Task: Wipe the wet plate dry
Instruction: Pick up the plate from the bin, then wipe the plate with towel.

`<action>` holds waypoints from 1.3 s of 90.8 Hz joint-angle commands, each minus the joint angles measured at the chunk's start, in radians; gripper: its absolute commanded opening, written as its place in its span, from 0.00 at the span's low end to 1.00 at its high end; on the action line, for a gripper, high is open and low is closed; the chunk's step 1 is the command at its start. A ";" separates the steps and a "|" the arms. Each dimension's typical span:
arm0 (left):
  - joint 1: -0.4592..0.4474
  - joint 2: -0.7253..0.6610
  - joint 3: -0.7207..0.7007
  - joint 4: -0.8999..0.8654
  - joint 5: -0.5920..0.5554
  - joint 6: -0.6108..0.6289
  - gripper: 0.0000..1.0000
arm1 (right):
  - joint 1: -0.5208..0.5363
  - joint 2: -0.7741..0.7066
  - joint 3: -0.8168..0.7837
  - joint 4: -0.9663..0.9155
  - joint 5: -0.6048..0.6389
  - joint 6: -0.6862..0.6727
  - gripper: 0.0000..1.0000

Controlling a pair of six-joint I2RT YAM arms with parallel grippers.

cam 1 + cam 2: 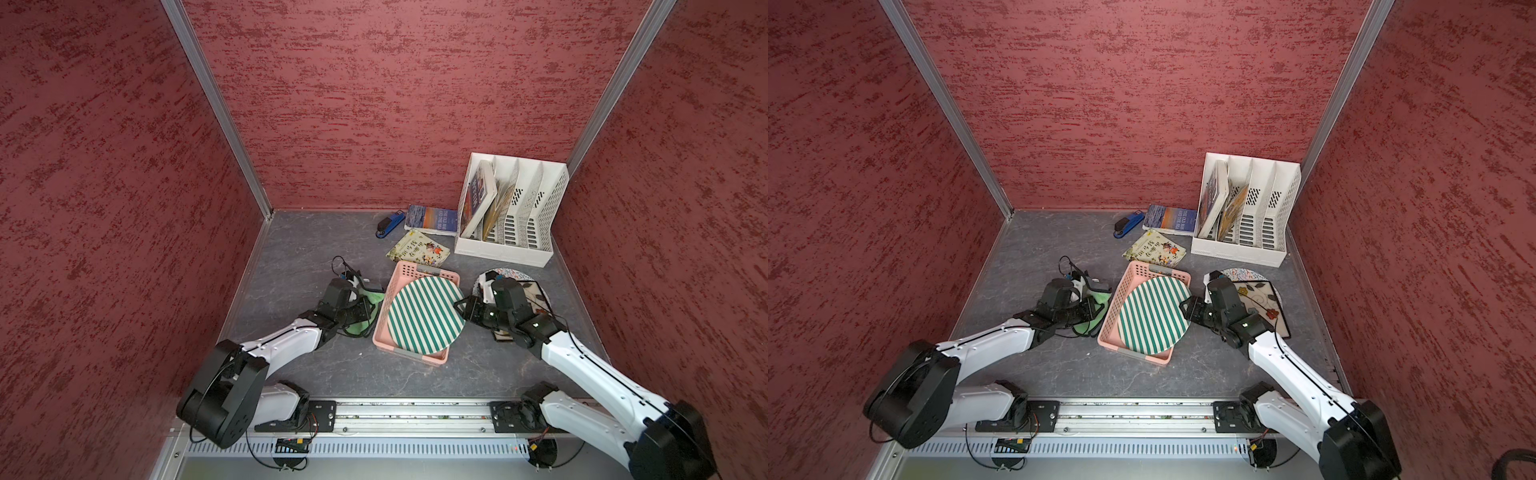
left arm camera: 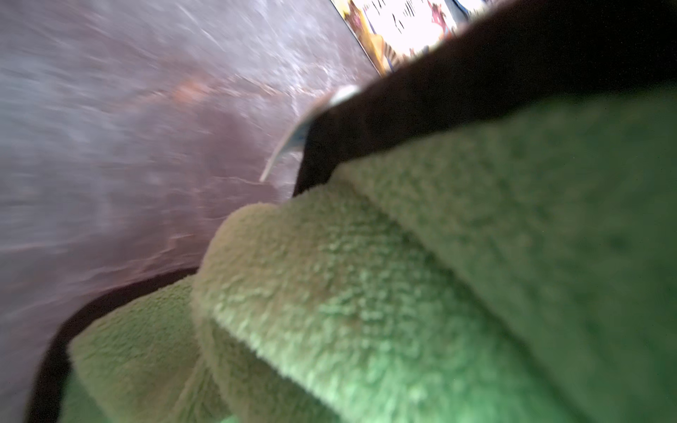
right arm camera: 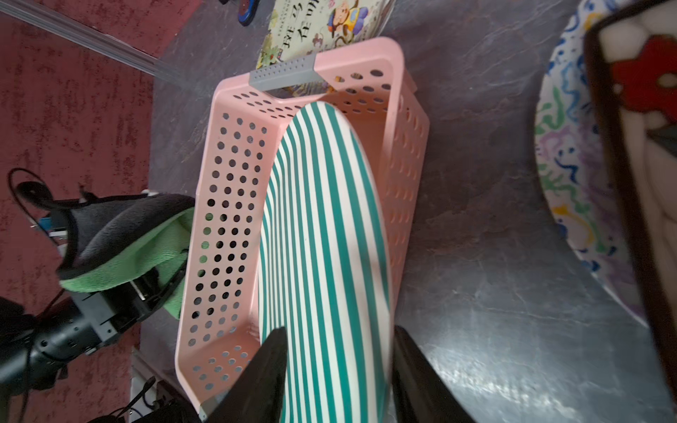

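The basket's side (image 1: 385,308) stands between the cloth and the plate. Next, my right gripper lifts the plate clear (image 1: 425,314) while my left gripper brings the cloth up to it.
The plate (image 1: 426,318) (image 1: 1152,318), round with green and white stripes, leans tilted in a pink perforated basket (image 1: 405,272) (image 1: 1142,270). My right gripper (image 1: 460,309) (image 1: 1185,309) is at the plate's right rim. In the right wrist view its two black fingers straddle the plate (image 3: 322,219), one on the striped face and one behind the rim, with my right gripper (image 3: 339,329) closing on it. Left of the basket (image 3: 227,183), my left gripper (image 1: 365,309) is shut on a green and grey cloth (image 1: 353,328) (image 2: 366,293) (image 3: 146,252) that covers its fingers.
A patterned paper plate (image 1: 515,274) and a dark-framed square plate (image 1: 536,295) lie under the right arm. A white file rack (image 1: 511,208) with books stands at the back right. Two books (image 1: 432,218) (image 1: 417,249) and a blue stapler (image 1: 388,224) lie behind the basket. Red walls enclose the table.
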 commanded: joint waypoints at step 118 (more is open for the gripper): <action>-0.471 -0.083 0.377 -0.153 -0.161 0.113 0.00 | 0.185 0.038 0.138 0.913 0.008 0.449 0.00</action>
